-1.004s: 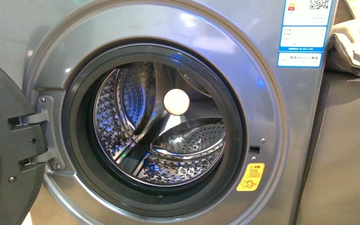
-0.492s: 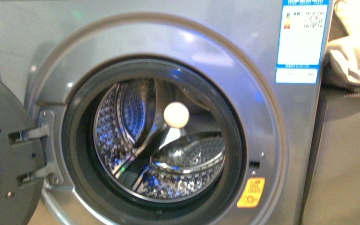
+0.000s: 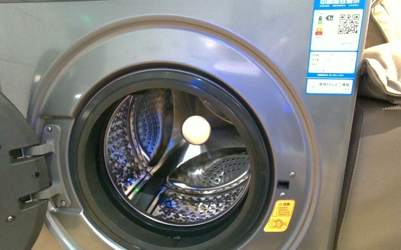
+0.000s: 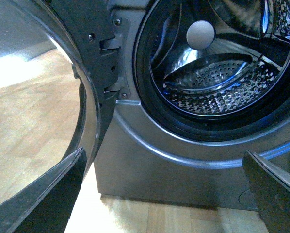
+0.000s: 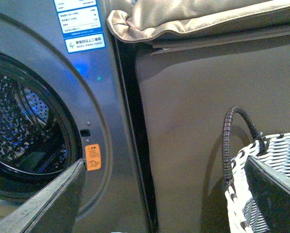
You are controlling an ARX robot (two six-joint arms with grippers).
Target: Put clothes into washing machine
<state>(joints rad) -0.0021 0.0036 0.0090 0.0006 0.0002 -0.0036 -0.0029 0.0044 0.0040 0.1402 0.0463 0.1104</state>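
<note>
The white wicker basket is standing next to the open washing machine, with its rim (image 5: pixel 282 137) hiding the basket's inside, so the robot should expect navy clothes out of sight in the basket.
The silver-grey washing machine (image 3: pixel 271 47) fills the front view, its dark round door (image 3: pixel 5 172) swung open at the left. The perforated steel drum (image 3: pixel 187 156) holds no garment that I can see. The navy clothes are out of view in every frame. My left gripper (image 4: pixel 164 194) is open and empty, low in front of the washer's base (image 4: pixel 159 170), below the port (image 4: pixel 217 63). My right gripper (image 5: pixel 164 194) is open and empty, facing the washer's right edge (image 5: pixel 111 145) and a brown panel. Neither arm shows in the front view.
A beige cloth (image 3: pixel 396 57) lies on a brown unit (image 3: pixel 386 172) right of the washer; it also shows in the right wrist view (image 5: pixel 193 19). A white wicker basket (image 5: pixel 261 194) with a dark handle stands by the right gripper. Wooden floor (image 4: pixel 28 111) lies under the open door.
The front view has shifted upward a little: the washer sits lower in frame and more of the label strip shows. The drum and door look unchanged.
</note>
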